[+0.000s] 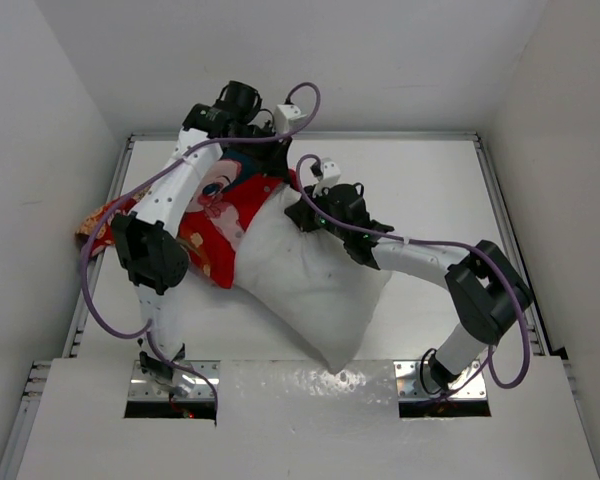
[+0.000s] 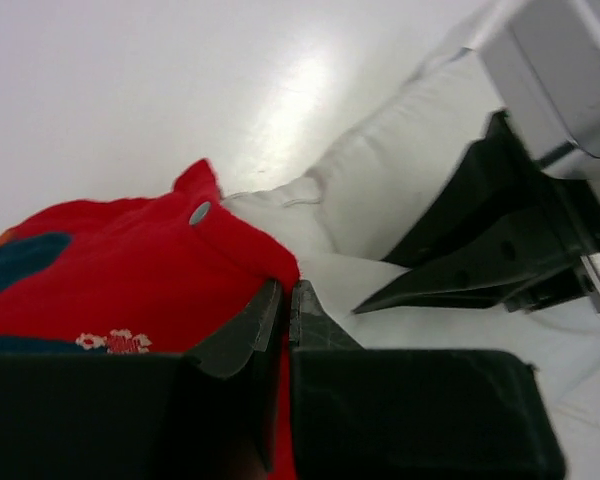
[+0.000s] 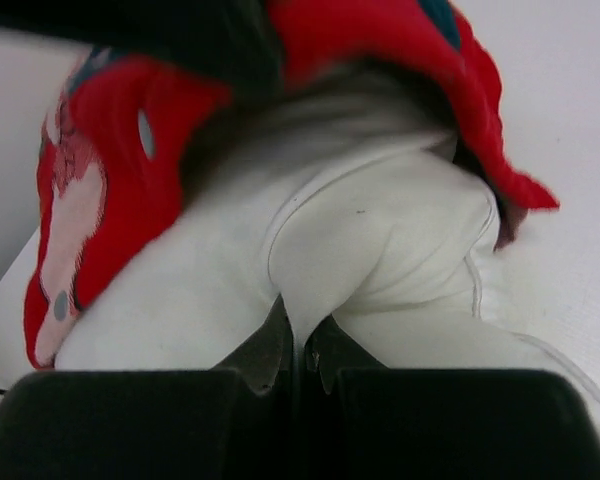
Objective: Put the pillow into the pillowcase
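Note:
The pillowcase's near corner lies loose beside the pillow while my left gripper is at the pillowcase's far corner (image 1: 294, 179) and my right gripper holds the pillow, so next my left gripper should grab that near corner (image 1: 223, 277).
The white pillow (image 1: 315, 280) lies on the table, its far corner tucked into the mouth of the red printed pillowcase (image 1: 220, 215). My left gripper (image 2: 286, 300) is shut on the pillowcase's red edge (image 2: 160, 270), right beside the pillow (image 2: 380, 190). My right gripper (image 3: 300, 340) is shut on a pinched fold of the pillow (image 3: 380, 240), at the pillowcase's opening (image 3: 130, 160). In the top view the right gripper (image 1: 305, 215) sits at the pillow's far end and the left gripper (image 1: 270, 135) is above the pillowcase's far edge.
The white table (image 1: 420, 190) has raised rails on its left (image 1: 105, 220) and right (image 1: 500, 220). The pillowcase's left corner (image 1: 95, 225) hangs over the left rail. A white wall stands behind. Purple cables (image 1: 310, 100) loop over both arms.

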Robot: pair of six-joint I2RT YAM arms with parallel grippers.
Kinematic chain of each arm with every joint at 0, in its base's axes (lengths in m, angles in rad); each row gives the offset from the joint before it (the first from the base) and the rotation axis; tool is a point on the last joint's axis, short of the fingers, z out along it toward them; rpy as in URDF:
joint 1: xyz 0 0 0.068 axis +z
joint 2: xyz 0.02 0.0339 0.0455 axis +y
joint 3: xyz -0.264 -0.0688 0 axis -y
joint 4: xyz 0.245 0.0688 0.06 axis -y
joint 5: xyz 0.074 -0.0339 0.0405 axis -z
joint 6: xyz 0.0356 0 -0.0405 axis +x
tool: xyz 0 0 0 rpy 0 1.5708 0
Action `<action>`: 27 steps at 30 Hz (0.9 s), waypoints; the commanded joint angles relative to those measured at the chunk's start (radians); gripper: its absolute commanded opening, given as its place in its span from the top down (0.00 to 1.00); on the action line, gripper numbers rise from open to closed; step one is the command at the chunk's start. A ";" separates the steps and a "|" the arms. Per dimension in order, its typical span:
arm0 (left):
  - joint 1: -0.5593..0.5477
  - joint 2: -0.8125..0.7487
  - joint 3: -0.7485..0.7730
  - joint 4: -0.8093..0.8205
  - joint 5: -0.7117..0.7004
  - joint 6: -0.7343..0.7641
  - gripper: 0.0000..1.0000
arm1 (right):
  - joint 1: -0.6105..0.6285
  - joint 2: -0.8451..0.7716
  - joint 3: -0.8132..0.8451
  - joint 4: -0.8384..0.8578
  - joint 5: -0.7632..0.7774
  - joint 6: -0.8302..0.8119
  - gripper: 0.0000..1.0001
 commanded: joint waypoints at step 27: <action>-0.173 -0.021 0.003 -0.123 0.275 0.154 0.38 | -0.087 -0.154 -0.160 0.080 0.283 -0.116 0.15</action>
